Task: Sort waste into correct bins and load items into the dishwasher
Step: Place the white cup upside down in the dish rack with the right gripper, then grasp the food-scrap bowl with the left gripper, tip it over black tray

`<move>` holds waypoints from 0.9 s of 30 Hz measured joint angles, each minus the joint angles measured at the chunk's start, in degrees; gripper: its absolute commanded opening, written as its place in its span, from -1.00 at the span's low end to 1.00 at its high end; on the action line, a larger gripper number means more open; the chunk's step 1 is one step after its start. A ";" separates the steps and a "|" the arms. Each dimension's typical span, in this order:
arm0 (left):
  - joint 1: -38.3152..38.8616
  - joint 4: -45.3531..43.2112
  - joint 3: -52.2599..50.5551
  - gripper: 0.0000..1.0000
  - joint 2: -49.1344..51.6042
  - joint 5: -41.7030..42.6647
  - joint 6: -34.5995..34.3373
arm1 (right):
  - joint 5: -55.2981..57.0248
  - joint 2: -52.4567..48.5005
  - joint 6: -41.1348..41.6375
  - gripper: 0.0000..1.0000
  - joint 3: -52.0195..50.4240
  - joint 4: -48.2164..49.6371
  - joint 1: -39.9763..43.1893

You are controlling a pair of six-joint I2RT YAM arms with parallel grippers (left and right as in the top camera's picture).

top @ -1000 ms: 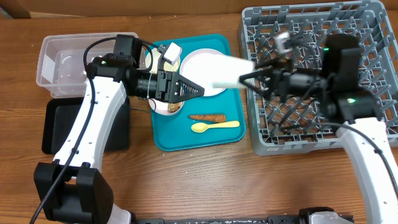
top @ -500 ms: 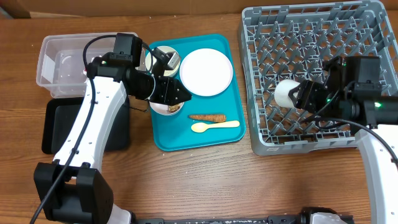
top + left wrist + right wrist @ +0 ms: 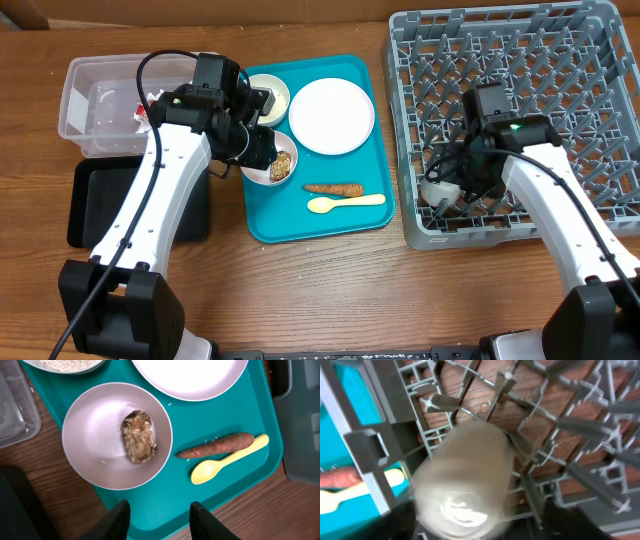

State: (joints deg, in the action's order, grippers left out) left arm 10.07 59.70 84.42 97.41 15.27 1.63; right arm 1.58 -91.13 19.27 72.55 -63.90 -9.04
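The brown food lump (image 3: 281, 165) is in the white bowl, so I need my left gripper to tip the bowl out over the black tray (image 3: 97, 203) before it puts the bowl back on the teal tray.
A white bowl (image 3: 95, 420) holding the brown food lump (image 3: 139, 436) sits on the teal tray (image 3: 235, 405). My left gripper (image 3: 160, 520) hangs open and empty high above the tray's left edge; in the overhead view the left gripper (image 3: 264, 150) is over that bowl (image 3: 278, 170). The carrot stick (image 3: 215, 446), yellow spoon (image 3: 227, 460) and plate (image 3: 190, 375) lie beside it. A white cup (image 3: 465, 485) stands blurred and upside down in the grey dish rack (image 3: 560, 60), in the front-left corner. My right gripper (image 3: 492, 527) is open, its fingers wide on either side of the cup.
A bowl of rice (image 3: 266, 95) stands at the tray's back left. The clear tub (image 3: 95, 75) holds a red-and-white wrapper (image 3: 146, 108); the black tray (image 3: 85, 205) lies in front of it. The rack's upright pegs (image 3: 515, 390) surround the cup.
The right arm carried the cup from above the tray into the rack's front-left corner and its jaws widened. The left gripper drew back from the plate to over the lump bowl.
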 measured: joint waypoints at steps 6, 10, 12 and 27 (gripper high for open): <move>0.00 -0.68 0.00 -0.15 0.00 -0.52 -0.02 | -1.92 0.00 -0.66 0.82 6.25 -1.55 0.00; 0.17 -0.68 0.00 0.00 0.00 -0.59 -0.15 | -5.33 0.00 -1.38 0.82 14.62 -4.15 0.00; 1.25 -0.76 0.00 0.06 0.00 -0.79 -0.22 | -8.55 0.00 -2.05 0.82 17.42 -4.94 0.00; 12.37 -22.75 -10.23 -0.38 11.52 -16.39 -9.07 | -14.23 0.00 -2.82 0.81 17.81 -6.32 0.00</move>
State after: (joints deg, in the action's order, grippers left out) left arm 22.44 36.95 74.19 108.92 -1.13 -7.44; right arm -12.64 -91.13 16.45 90.37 -70.22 -9.04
